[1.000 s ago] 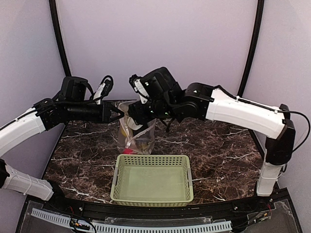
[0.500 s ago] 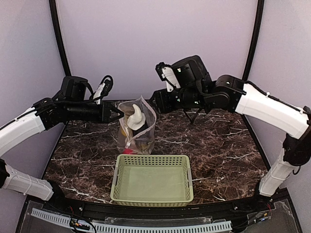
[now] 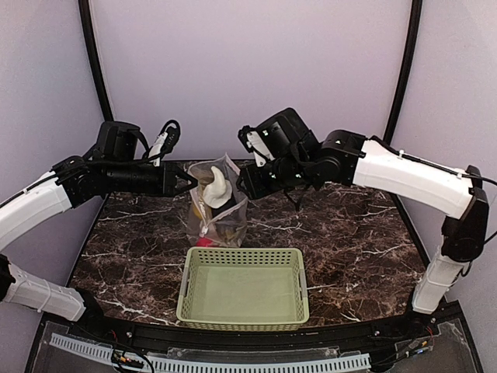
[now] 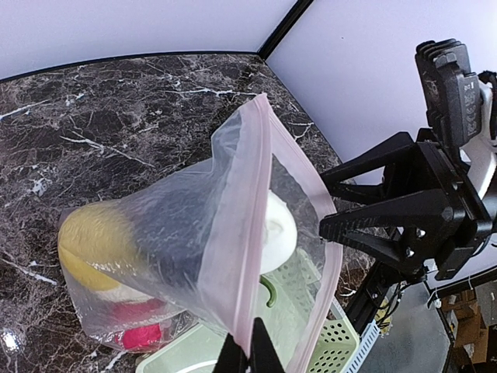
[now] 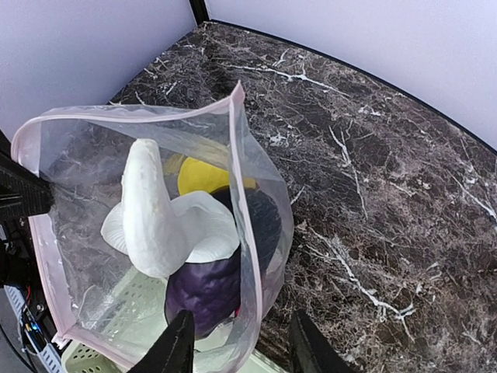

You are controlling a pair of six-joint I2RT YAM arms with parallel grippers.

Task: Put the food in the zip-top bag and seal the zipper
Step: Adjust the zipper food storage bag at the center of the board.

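The white mushroom (image 3: 217, 187) is poking up into the bag's opening. My right gripper should grab the zipper rim (image 3: 234, 168) and pull the bag open so that the mushroom settles before sealing.
The clear zip-top bag (image 3: 217, 203) stands upright on the dark marble behind the basket, its mouth wide. My left gripper (image 3: 189, 180) (image 4: 248, 356) is shut on the left side of its pinkish zipper (image 4: 257, 233). Inside lies the food: a white mushroom (image 5: 167, 221) on top, a purple eggplant (image 5: 203, 289), a yellow pepper (image 5: 198, 176) and something red (image 4: 144, 336) at the bottom. At the bag's right rim my right gripper (image 3: 242, 180) (image 5: 242, 342) is open, its fingers straddling the zipper (image 5: 242, 233) without touching it. No slider shows.
A pale green perforated basket (image 3: 243, 318) sits in front of the bag, near the table's front edge, with nothing in it. Lilac walls and black corner posts close off the back and sides.
My right gripper drew back to the right out of the bag's mouth, leaving the white mushroom inside, then came back to the right rim with narrower jaws. The left arm held still.
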